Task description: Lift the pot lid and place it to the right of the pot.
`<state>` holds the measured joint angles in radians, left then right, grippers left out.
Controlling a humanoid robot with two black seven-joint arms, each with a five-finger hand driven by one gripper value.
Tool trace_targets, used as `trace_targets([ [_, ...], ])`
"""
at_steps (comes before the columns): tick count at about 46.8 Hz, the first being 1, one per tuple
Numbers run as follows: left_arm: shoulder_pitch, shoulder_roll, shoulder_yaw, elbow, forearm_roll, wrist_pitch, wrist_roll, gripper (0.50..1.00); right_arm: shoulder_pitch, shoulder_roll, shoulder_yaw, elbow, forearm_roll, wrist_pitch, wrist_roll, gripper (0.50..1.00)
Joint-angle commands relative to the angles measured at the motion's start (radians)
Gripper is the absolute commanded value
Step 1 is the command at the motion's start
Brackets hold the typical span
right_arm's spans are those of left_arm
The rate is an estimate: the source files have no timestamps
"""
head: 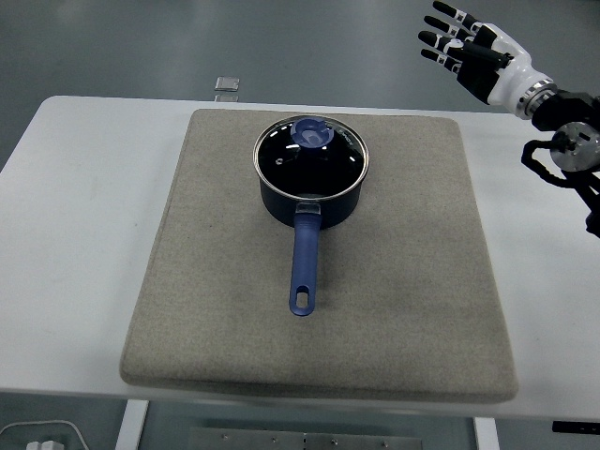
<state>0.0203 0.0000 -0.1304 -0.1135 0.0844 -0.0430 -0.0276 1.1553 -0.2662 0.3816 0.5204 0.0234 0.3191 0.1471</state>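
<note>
The glass lid [300, 171] lets only even darkness show through, so I should expect to find an empty pot [281, 205] when I raise the lid by its knob.
A dark blue pot [310, 197] stands on the grey mat [216, 281], its long blue handle [304, 267] pointing toward the near edge. A glass lid [310, 157] with a blue knob [310, 133] rests on the pot. My right hand [466, 52] hovers high at the far right, well away from the pot, fingers spread and holding nothing. The left arm is out of view.
The mat covers the middle of the white table [75, 206]. A small clear object [226, 89] lies at the table's far edge, left of the pot. The mat's surface right of the pot [422, 206] carries nothing.
</note>
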Motion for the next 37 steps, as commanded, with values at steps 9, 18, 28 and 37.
trace_targets([
  [9,0.001,0.0,0.0,0.0,0.0,0.0,0.0,1.0,0.021,-0.016,-0.001,0.0,-0.033,0.0,0.0,0.932],
  [18,0.0,0.0,0.0,0.0,0.0,0.0,0.0,1.0,0.03,-0.018,0.0,0.013,-0.094,0.0,0.0,0.932],
  [28,0.0,0.0,0.0,0.0,0.0,0.0,0.0,1.0,0.064,-0.018,0.002,0.061,-0.27,-0.002,0.0,0.932],
  [37,0.0,0.0,0.0,0.0,0.0,0.0,0.0,1.0,0.095,-0.015,-0.006,0.113,-0.393,-0.012,0.0,0.932],
])
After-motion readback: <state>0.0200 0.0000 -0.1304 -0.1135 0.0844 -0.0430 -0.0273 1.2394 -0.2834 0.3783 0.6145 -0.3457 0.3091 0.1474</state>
